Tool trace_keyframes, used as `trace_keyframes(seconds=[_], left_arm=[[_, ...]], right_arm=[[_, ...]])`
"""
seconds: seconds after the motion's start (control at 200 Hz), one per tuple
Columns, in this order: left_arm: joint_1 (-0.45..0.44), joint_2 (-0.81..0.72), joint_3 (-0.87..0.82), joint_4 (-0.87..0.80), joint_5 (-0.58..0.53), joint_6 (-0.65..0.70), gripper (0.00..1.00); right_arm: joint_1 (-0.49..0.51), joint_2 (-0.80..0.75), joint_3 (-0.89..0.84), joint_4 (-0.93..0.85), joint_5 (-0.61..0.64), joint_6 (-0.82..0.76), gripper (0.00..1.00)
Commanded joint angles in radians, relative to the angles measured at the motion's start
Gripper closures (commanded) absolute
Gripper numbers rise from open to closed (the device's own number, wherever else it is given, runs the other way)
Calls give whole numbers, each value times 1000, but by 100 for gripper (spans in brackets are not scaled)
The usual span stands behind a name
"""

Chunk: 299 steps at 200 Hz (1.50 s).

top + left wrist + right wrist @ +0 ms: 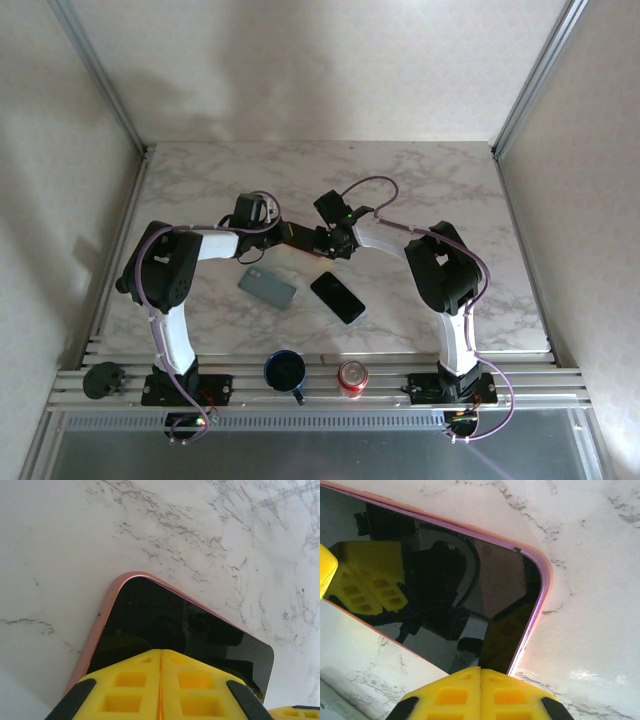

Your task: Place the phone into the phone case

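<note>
My right gripper should back off and press down closer to the phone's end corner (508,670), because the phone's purple edge (527,634) sticks up above the pink case's rim.
A phone (165,625) with a black screen lies flat on the marble table, inside a pink phone case (106,612) whose rim runs round its edge. In the top view it lies between the two arms (300,238). My left gripper (161,651) is shut, its yellow tips together over one end of the screen. My right gripper (480,669) is also shut, with its tips at the opposite end of the phone (445,570), just inside the pink case rim (543,587). From above, the left gripper (283,236) and the right gripper (320,241) point at each other.
A grey-green phone-sized slab (267,287) and a black phone (337,297) lie on the table nearer the bases. A dark blue mug (285,371), a red can (352,376) and a black round object (103,380) sit on the front rail.
</note>
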Motion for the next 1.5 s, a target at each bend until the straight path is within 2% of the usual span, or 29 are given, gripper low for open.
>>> trace_keyframes(seconds=[0.0,0.365,0.601,0.856,1.046,1.262,1.492], left_arm=[[-6,27,-20,-13,9,7,93],[-7,39,-18,-1,12,-3,93],[-8,50,-18,2,12,-7,93],[-6,16,-1,-33,-2,9,94],[-3,2,40,-58,-2,14,94],[0,4,74,-75,2,19,94],[2,2,71,-75,3,24,94]], right_arm=[[41,402,-158,-98,-1,-17,100],[42,478,-179,-74,-21,-17,100],[40,465,-223,-61,-17,-13,100],[12,219,-342,-62,33,10,100],[-26,49,-306,-150,85,-22,100],[-35,-14,-179,-256,130,-75,100],[-36,-60,-106,-292,131,-105,100]])
